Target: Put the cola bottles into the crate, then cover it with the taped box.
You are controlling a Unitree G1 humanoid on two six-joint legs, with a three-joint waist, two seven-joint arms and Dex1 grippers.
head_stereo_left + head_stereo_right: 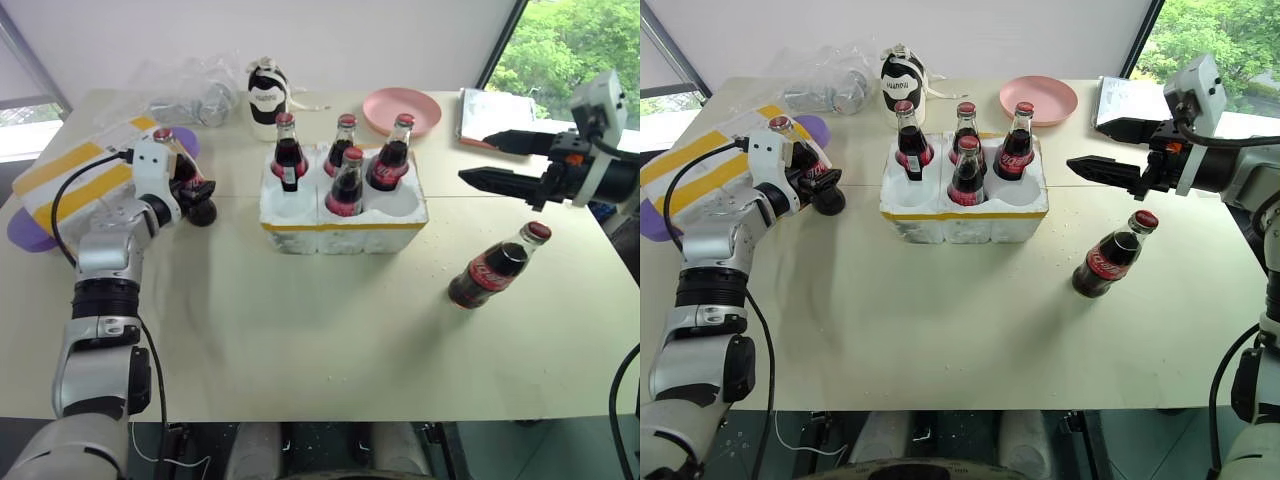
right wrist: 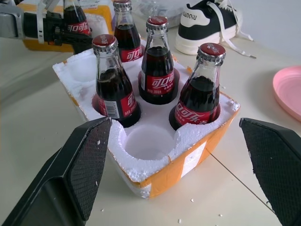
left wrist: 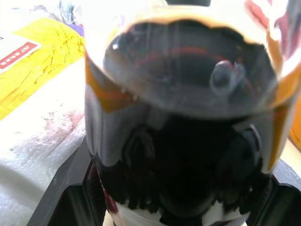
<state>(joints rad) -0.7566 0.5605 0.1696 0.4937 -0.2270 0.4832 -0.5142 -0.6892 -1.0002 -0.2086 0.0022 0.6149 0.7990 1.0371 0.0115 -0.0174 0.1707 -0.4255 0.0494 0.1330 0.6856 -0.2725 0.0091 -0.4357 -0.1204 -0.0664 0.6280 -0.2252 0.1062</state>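
Note:
The crate's empty hole (image 1: 394, 205) is deep and round, so the free cola bottle (image 1: 497, 267) will go down as far as its label and stay upright when the robot lowers it.
The white styrofoam crate (image 1: 340, 218) with a yellow strip along its upper edge stands mid-table and holds several cola bottles (image 1: 348, 186); two of its holes (image 2: 150, 141) are empty. One more cola bottle (image 1: 178, 160) stands at the left beside the taped box (image 1: 70, 172), and my left gripper (image 1: 192, 188) is shut on its lower body; that bottle's glass (image 3: 188, 117) sits between both fingers. Another cola bottle (image 1: 497, 265) stands free on the table at the right. My right gripper (image 1: 473, 158) hovers open above and behind that bottle, pointing toward the crate.
A purple plate (image 1: 22, 230) lies under the taped box. A black-and-white shoe (image 1: 267, 95), a crumpled plastic bag (image 1: 190, 98), a pink plate (image 1: 402, 110) and a silvery booklet (image 1: 495, 115) line the back. The table's (image 1: 300, 330) front half is bare.

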